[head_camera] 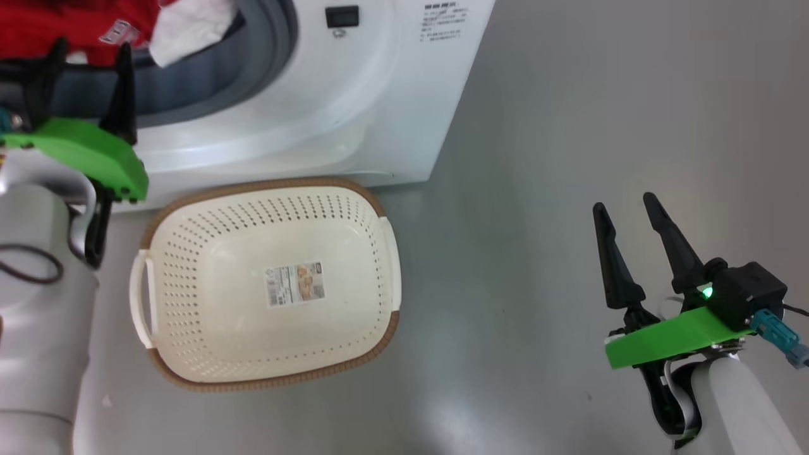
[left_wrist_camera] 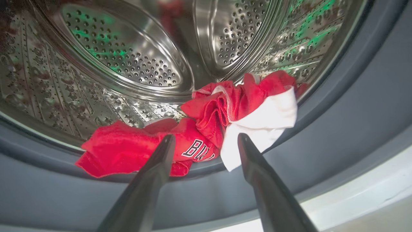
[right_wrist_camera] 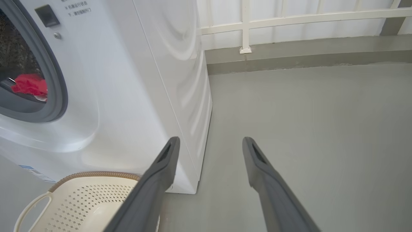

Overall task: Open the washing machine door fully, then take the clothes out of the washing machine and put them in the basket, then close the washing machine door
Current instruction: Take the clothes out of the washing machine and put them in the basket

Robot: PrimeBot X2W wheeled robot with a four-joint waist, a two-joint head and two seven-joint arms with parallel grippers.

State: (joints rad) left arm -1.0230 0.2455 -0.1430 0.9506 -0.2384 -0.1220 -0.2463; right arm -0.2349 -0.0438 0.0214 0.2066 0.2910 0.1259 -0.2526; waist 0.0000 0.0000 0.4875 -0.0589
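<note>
The red jersey (left_wrist_camera: 182,137) will come out and leave the heap's white part behind when I pull, because a stitched edge (left_wrist_camera: 229,107) splits the heap of clothes beside the lettering.
The white washing machine (head_camera: 354,95) stands with its drum mouth uncovered; the door is out of view. Red jersey clothes (left_wrist_camera: 206,112) with a white part (left_wrist_camera: 264,122) lie bunched on the drum's front lip and grey rubber ring (left_wrist_camera: 354,112). My left gripper (left_wrist_camera: 206,137) is open just in front of them, its fingertips either side of the lettering, touching nothing that I can see. In the head view it is at the upper left (head_camera: 93,44) below the red cloth (head_camera: 69,28). The cream basket (head_camera: 379,208) sits on the floor before the machine. My right gripper (head_camera: 622,202) hangs open over the floor.
Grey floor (head_camera: 569,126) stretches right of the machine. A white railing (right_wrist_camera: 289,19) and a low kerb (right_wrist_camera: 305,61) run along the back. The basket (right_wrist_camera: 80,199) lies close against the machine's front (right_wrist_camera: 145,80), by the blue label (right_wrist_camera: 29,168).
</note>
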